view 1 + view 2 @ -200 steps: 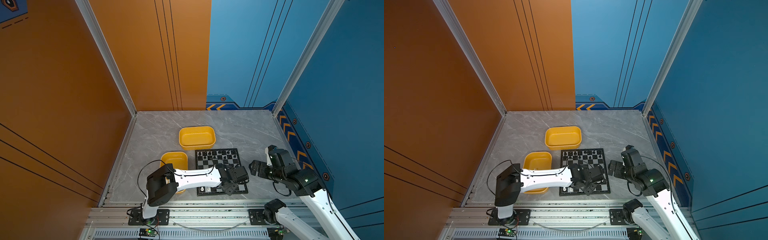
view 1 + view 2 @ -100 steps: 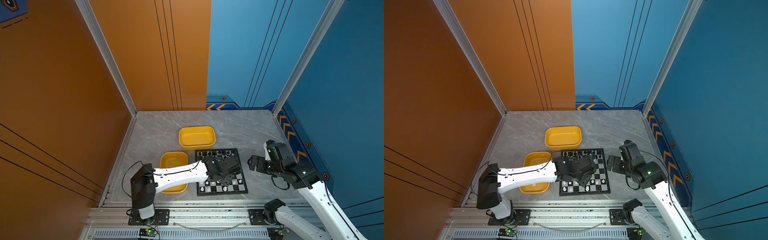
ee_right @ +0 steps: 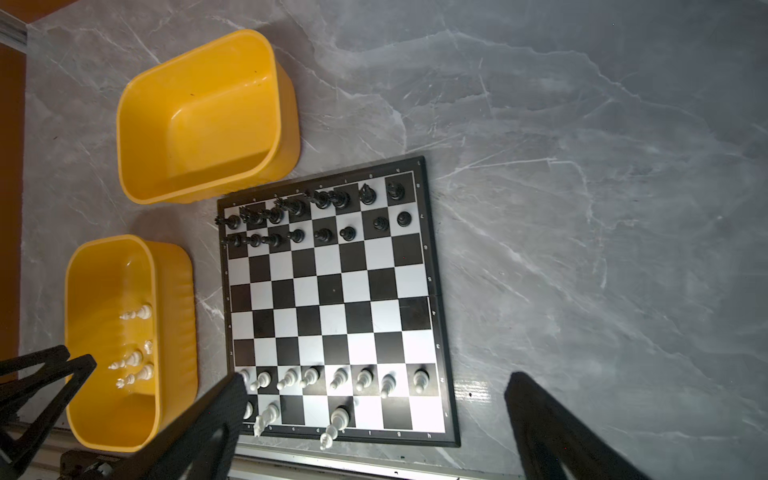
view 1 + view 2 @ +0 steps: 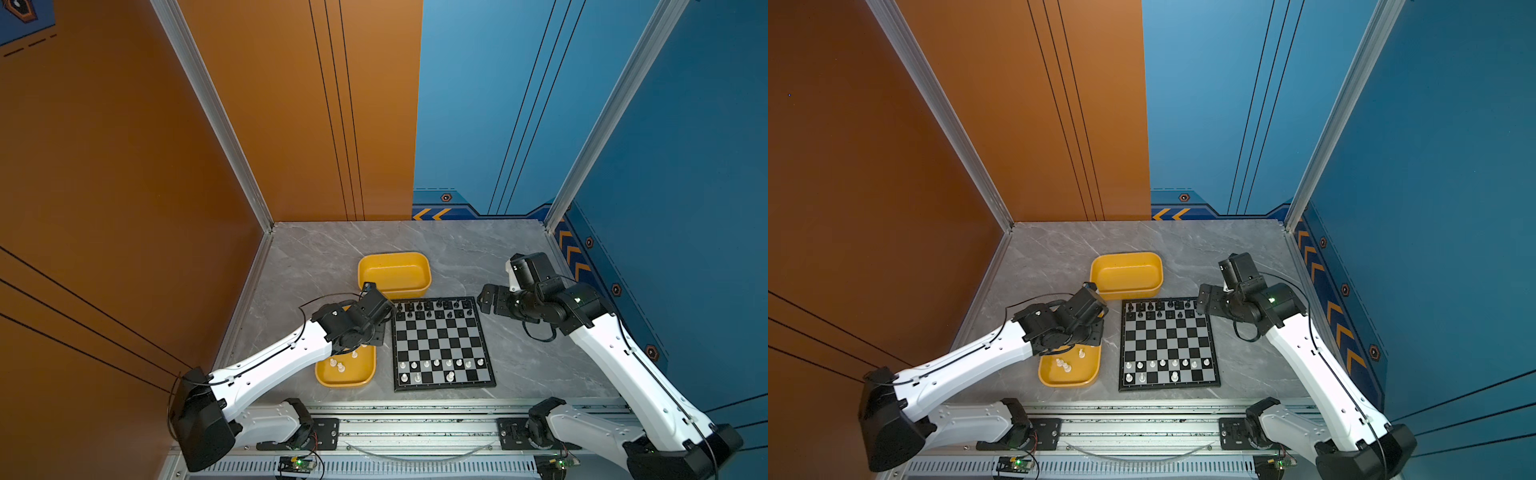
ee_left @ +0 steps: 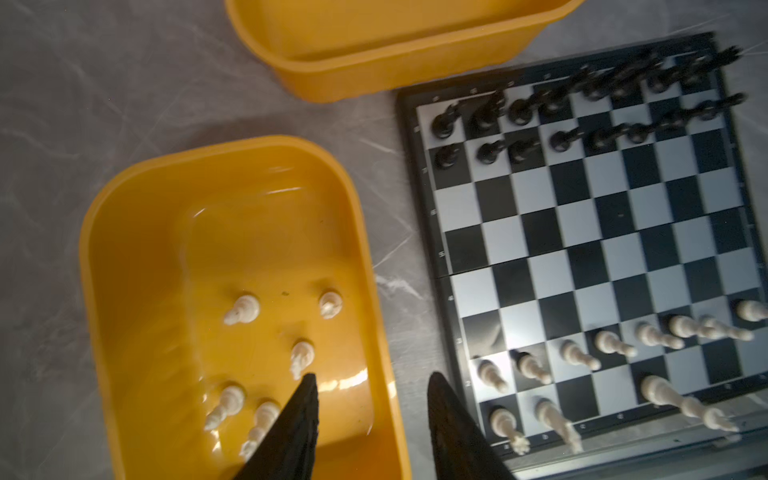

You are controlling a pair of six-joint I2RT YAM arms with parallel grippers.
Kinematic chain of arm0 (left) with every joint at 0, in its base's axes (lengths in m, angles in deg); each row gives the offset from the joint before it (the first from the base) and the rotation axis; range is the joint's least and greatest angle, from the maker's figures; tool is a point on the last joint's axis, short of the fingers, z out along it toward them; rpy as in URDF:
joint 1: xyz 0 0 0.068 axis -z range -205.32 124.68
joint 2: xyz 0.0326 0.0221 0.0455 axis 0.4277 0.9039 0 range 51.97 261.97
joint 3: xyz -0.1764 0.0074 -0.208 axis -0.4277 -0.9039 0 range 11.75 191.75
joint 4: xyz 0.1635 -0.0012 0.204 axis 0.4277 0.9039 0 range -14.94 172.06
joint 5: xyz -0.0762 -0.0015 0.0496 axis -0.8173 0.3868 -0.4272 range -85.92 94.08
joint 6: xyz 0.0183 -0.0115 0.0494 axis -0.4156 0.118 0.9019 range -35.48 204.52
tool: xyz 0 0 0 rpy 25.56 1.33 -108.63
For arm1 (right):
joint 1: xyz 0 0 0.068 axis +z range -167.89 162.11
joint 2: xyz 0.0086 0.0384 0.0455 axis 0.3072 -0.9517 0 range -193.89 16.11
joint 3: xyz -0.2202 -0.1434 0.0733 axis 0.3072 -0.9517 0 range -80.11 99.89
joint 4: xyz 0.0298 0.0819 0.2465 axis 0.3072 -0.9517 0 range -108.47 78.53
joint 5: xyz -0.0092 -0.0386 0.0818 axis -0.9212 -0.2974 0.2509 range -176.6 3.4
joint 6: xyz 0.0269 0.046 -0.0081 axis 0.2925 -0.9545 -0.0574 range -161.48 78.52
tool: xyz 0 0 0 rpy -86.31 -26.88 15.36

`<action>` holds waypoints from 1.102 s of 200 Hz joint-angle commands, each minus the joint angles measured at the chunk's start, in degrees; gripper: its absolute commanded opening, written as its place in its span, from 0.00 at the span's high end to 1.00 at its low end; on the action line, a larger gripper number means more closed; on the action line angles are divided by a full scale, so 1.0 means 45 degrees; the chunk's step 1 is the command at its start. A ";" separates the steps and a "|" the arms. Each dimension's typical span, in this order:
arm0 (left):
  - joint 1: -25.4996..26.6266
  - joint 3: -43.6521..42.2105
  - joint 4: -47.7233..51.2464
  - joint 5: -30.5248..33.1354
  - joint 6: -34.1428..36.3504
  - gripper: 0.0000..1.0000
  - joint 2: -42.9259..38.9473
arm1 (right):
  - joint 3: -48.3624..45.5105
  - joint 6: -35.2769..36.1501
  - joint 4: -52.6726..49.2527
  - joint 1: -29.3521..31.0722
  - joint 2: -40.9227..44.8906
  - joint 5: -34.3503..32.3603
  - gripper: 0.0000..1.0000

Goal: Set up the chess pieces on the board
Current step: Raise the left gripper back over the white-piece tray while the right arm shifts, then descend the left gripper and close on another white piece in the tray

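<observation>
The far white piece [image 5: 243, 308] away from the board stands clear of other pieces. My left gripper keeps moving over the yellow tray until its fingers are on either side of that piece.
The board [image 4: 440, 337] [image 4: 1168, 337] lies flat on the grey table. Black chess pieces [image 4: 432, 309] [image 3: 316, 220] fill its two far rows. White chess pieces [image 4: 436, 364] [image 3: 338, 380] line the second near row, and three more [image 5: 505, 419] stand on the nearest row. Several white pieces [image 4: 338, 365] [image 5: 245, 309] remain in the near yellow tray [image 4: 345, 381] [image 5: 374, 257]. My left gripper [image 4: 376, 332] [image 5: 372, 375] hangs open over that tray's board-side rim, nothing between its fingers. My right gripper [image 4: 484, 301] [image 3: 377, 375] is wide open and empty, high beside the board's far right corner.
An empty yellow tray [image 4: 395, 286] [image 3: 137, 166] sits just behind the board's far left corner, close to the left wrist. Orange and blue walls enclose the table on three sides. A metal rail [image 4: 415, 409] runs along the front edge.
My left gripper has swung left from over the board's near rows to the near yellow tray, its fingers a little wider apart. The right gripper has drifted towards the board's far right corner.
</observation>
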 commanded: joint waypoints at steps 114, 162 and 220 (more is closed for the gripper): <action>-0.4506 -0.1791 -0.0384 -0.1716 0.1084 0.60 0.1074 | 0.1648 0.0479 0.1630 0.0549 -0.2780 0.0346 0.01; -0.4682 -0.1833 -0.1123 -0.1881 0.1293 0.64 0.2237 | 0.1669 0.0580 0.1687 0.0308 -0.2970 0.0497 0.01; -0.5038 -0.1581 -0.1482 -0.2040 0.1660 0.69 0.3263 | 0.1706 0.0737 0.1650 -0.0105 -0.3017 0.0722 0.01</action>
